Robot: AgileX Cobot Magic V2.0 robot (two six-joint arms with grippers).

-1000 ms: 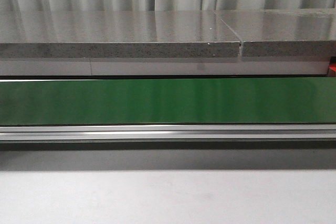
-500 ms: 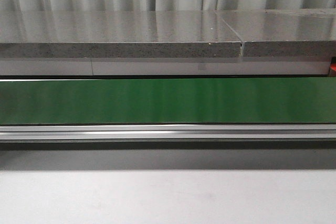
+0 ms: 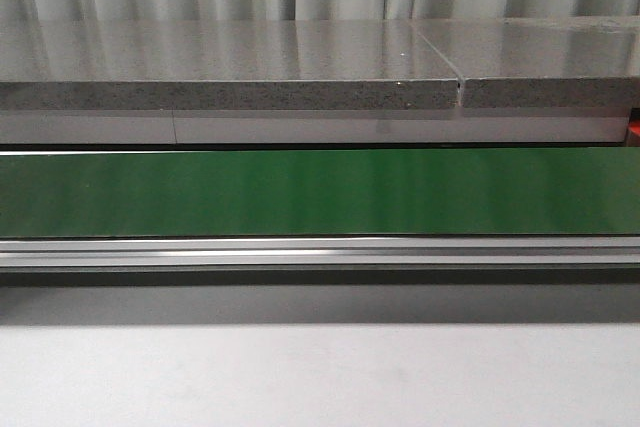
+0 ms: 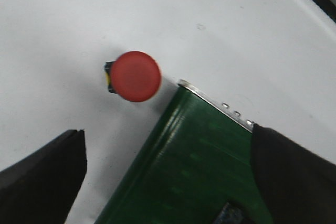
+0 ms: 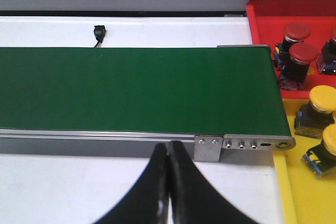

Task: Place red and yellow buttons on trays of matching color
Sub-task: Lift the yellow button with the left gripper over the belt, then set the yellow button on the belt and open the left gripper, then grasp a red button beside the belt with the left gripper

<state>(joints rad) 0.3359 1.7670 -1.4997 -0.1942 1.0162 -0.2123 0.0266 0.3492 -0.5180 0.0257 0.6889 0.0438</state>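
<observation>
I should keep moving my left gripper's open fingers toward the red button point(image 4: 137, 76) standing free ahead until they are on either side of its red cap, then close.
In the left wrist view a red button point(image 4: 137, 75) stands on the white table just off the end of the green conveyor belt point(image 4: 199, 166). My left gripper point(image 4: 168, 182) is open above the belt end, apart from the button, holding nothing. In the right wrist view my right gripper point(image 5: 168, 153) is shut and empty at the belt's near rail. A red tray point(image 5: 265, 24) holds red buttons point(image 5: 303, 56). A yellow tray point(image 5: 286, 192) holds yellow buttons point(image 5: 321, 103). Neither gripper shows in the front view.
The green belt point(image 3: 320, 192) runs across the front view with a metal rail point(image 3: 320, 250) in front and a grey slab point(image 3: 230, 67) behind. A small black connector point(image 5: 98, 32) lies on the white table beyond the belt.
</observation>
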